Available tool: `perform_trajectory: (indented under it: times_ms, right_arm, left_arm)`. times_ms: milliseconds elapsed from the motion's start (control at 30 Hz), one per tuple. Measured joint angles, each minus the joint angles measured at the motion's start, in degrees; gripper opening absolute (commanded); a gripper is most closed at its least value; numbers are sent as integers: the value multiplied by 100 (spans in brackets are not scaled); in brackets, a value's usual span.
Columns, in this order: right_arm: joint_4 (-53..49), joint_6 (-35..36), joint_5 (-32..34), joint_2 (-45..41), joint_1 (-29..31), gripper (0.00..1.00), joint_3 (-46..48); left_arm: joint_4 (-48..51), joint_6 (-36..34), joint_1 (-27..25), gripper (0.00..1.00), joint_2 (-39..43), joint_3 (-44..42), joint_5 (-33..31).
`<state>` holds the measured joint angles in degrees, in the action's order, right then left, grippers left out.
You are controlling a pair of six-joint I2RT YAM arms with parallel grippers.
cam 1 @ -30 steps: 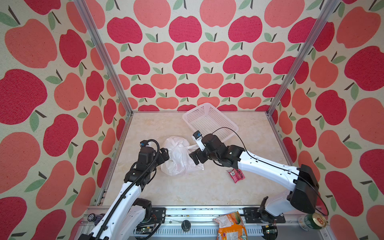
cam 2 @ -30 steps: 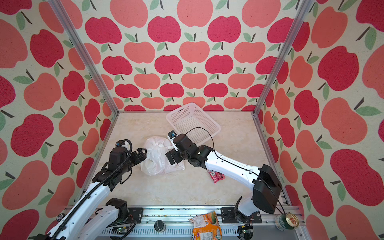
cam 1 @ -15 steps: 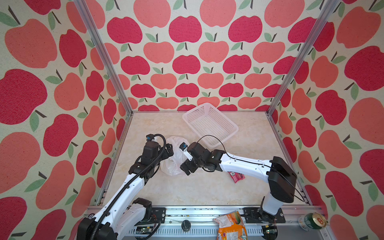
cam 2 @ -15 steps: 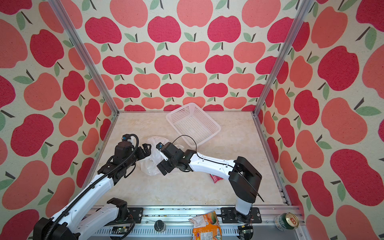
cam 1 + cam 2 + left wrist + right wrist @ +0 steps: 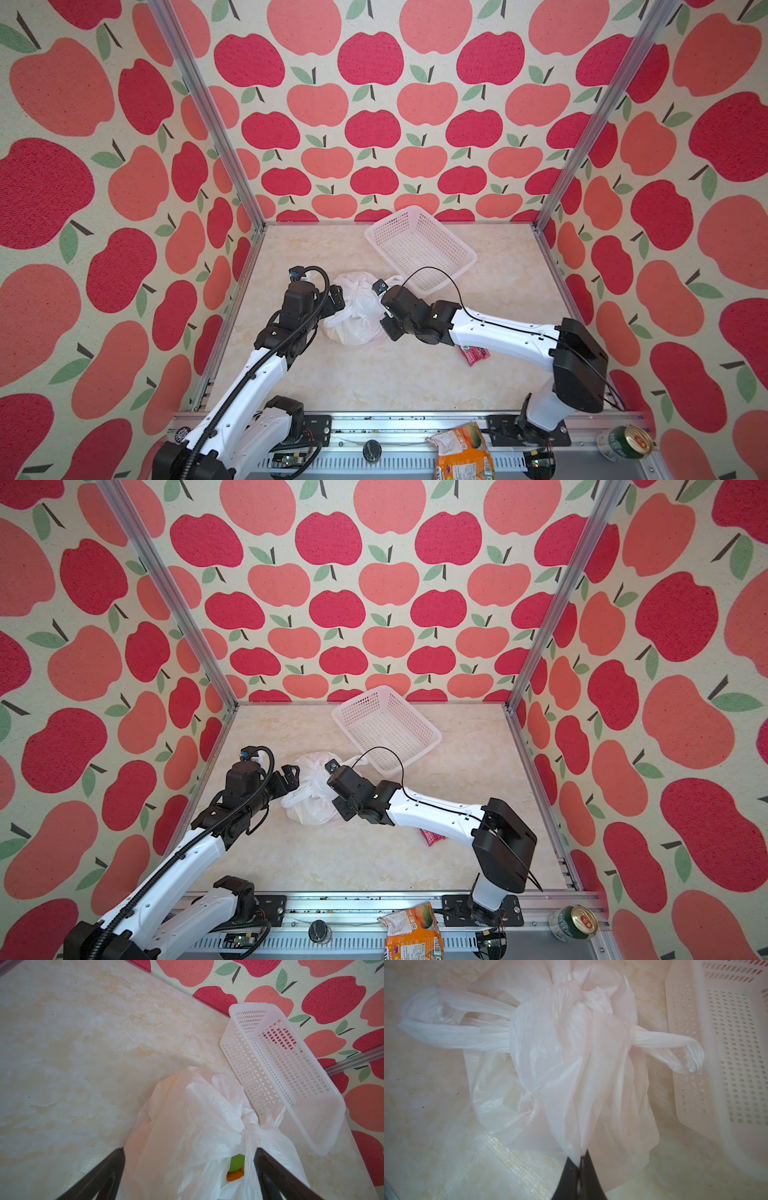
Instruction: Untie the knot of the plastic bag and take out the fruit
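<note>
The opposite side (image 5: 436,1022) of the bag's opening is still free while my right gripper holds the bag's fold (image 5: 577,1132), so next my left gripper should grab that side before both grippers pull apart.
The white plastic bag (image 5: 353,316) (image 5: 309,800) lies mid-table between both arms. Its knot (image 5: 360,285) (image 5: 251,1125) is a bunched lump on the far side, with loop handles sticking out to either side in the right wrist view. My right gripper (image 5: 579,1160) (image 5: 381,321) is shut on a pinched fold of the bag (image 5: 571,1084). My left gripper (image 5: 190,1152) (image 5: 337,300) stands open, its fingers either side of the bag's near-left part. Through a gap I see green fruit (image 5: 236,1162) and orange fruit (image 5: 234,1176) inside.
A white perforated basket (image 5: 471,259) (image 5: 436,738) (image 5: 230,1012) stands just behind and right of the bag, one handle loop reaching to its wall. A small red packet (image 5: 473,355) lies under the right arm. An orange snack bag (image 5: 461,453) and a can (image 5: 627,442) sit on the front rail.
My right gripper reached over the bag and went from open to shut on a fold of it. My left gripper moved forward until its open fingers flank the bag.
</note>
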<state>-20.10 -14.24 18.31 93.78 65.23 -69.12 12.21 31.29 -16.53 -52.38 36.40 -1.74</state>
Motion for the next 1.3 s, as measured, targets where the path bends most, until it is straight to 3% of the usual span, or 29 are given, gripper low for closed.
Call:
perform_trajectory:
  times_ms: [167,233,333,433,500,600,633,700,833,933,1000,1100,1200,1300]
  right_arm:
    - [11,92,315,-184,-48,5,278]
    - [20,59,293,-186,-120,17,420]
    - [9,-20,208,-186,-190,46,487]
    - [52,-15,157,-186,-170,69,487]
    - [79,22,127,-186,-149,78,487]
    - [170,122,24,-186,-144,84,487]
    - [219,155,-26,-186,-144,84,487]
    - [269,195,-92,-186,-144,84,485]
    - [232,243,-79,-76,-144,84,293]
    - [229,269,26,59,-144,79,81]
    - [256,319,31,96,-144,72,66]
    - [249,409,24,184,-140,52,61]
    - [223,439,37,269,-111,28,39]
    - [197,461,90,278,-85,14,33]
  left_arm:
    - [129,-90,0,99,-61,92,28]
    - [149,-103,-4,99,-199,205,92]
    - [173,-146,-90,99,-568,448,195]
    - [243,-229,-236,99,-984,662,304]
    - [286,-258,-323,99,-1296,822,369]
    - [374,-284,-435,99,-1716,1008,402]
    - [422,-280,-468,92,-1845,1054,402]
    - [520,-313,-507,78,-2044,1141,415]
    - [623,-389,-599,38,-2317,1270,424]
    - [649,-437,-726,22,-2380,1314,415]
    - [684,-483,-800,14,-2380,1320,409]
    - [743,-525,-866,5,-2376,1338,374]
    - [785,-549,-874,1,-2334,1338,356]
    - [815,-544,-874,0,-2170,1338,282]
